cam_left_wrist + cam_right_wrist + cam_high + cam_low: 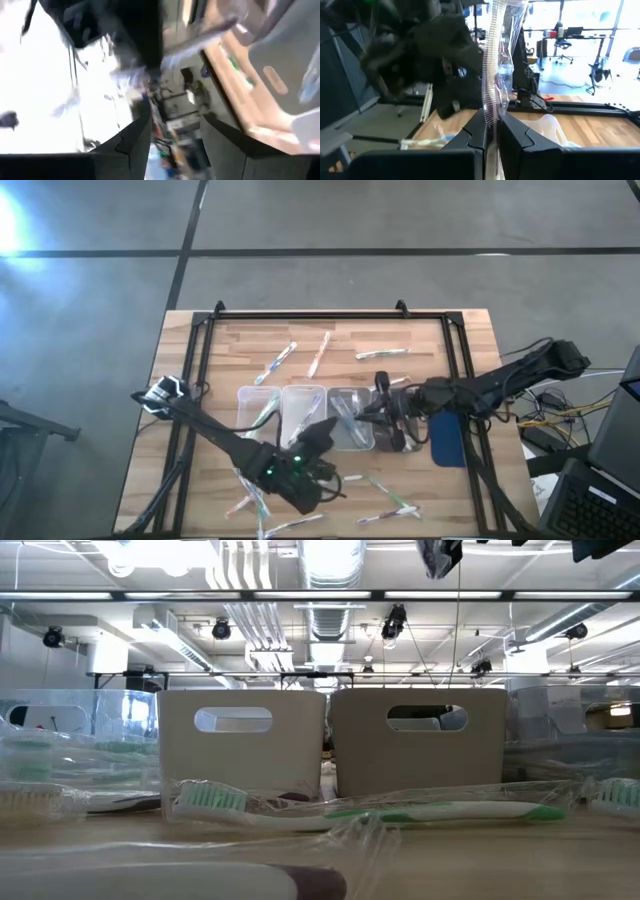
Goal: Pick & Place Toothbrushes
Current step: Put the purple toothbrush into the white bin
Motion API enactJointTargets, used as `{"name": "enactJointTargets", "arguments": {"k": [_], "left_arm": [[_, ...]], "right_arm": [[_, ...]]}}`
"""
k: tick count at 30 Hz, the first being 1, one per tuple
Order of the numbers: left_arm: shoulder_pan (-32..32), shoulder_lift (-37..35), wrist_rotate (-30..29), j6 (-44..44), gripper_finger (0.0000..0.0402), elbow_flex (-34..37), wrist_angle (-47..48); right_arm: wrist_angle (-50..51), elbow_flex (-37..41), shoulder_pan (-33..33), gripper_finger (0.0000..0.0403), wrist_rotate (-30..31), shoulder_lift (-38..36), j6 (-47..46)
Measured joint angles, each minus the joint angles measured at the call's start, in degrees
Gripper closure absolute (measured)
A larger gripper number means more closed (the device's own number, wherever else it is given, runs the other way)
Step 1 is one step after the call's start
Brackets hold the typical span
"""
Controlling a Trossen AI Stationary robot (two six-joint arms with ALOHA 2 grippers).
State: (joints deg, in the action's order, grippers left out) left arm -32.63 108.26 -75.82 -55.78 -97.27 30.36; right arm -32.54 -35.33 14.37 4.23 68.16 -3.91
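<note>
The upright toothbrush in my right gripper is at an angle to my open left gripper, which should turn square to the toothbrush before taking it.
Four clear trays stand side by side at the table's middle. Wrapped toothbrushes lie scattered: three near the far edge and several by the near edge. One with green accents lies flat in the low view. My right gripper reaches in level from the right, over the right tray, shut on a wrapped toothbrush. My left gripper stands open with nothing between its fingers, over the trays just left of that toothbrush. My right gripper pinches the toothbrush's clear wrapper between its two fingers. The fingers lie level, coming from the table's right side, across the toothbrush. The toothbrush stands upright above the fingers, lifted clear. Its lower end is hidden by the fingers.
A black frame rail runs round the tabletop. A dark blue flat object lies at the right beside the trays. Two beige bins with handle cut-outs show in the low view. Cables and equipment sit off the table's right edge.
</note>
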Motion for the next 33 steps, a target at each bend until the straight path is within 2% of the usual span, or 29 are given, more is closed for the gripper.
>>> {"name": "enactJointTargets", "arguments": {"k": [5, 9, 11, 15, 20, 23, 28, 33], "left_arm": [[-1.86, -1.91, 0.98, 29.19, 0.0225, 0.0, 13.15], [-2.0, -3.89, 8.6, 48.46, 0.0225, 0.04, 20.58], [-1.85, -4.71, 10.97, 55.02, 0.0225, 0.09, 22.28], [-1.72, -5.66, 11.37, 62.73, 0.0228, 1.73, 22.65], [-1.72, -7.56, 11.27, 67.37, 0.0238, 6.2, 19.9], [-1.7, -8.96, 11.33, 66.7, 0.0245, 11.27, 12.63], [-1.46, -12.49, 14.11, 58.56, 0.0255, 23.43, -8.95], [-0.18, -16.51, 25.51, 49.85, 0.0257, 35.78, -36.68]], "right_arm": [[2.53, 0.24, -0.02, 0.0383, 0.03, -1.87, 1.85], [2.51, 0.76, 0.06, 0.0383, -0.05, -2.03, 4.07], [2.14, 0.87, 0.09, 0.0383, -0.04, -1.74, 4.49], [1.95, 1.22, 0.7, 0.0383, -0.12, -1.18, 4.63], [1.39, 1.72, 2.57, 0.0387, -0.2, -1.13, 7.7], [-0.15, 2.05, 3.92, 0.0388, -0.16, -1.13, 9.58], [-1.0, 2.16, 5.72, 0.0388, 0.33, -1.0, 12.06], [-1.46, 2.34, 6.14, 0.0389, 0.6, -0.56, 12.03]]}}
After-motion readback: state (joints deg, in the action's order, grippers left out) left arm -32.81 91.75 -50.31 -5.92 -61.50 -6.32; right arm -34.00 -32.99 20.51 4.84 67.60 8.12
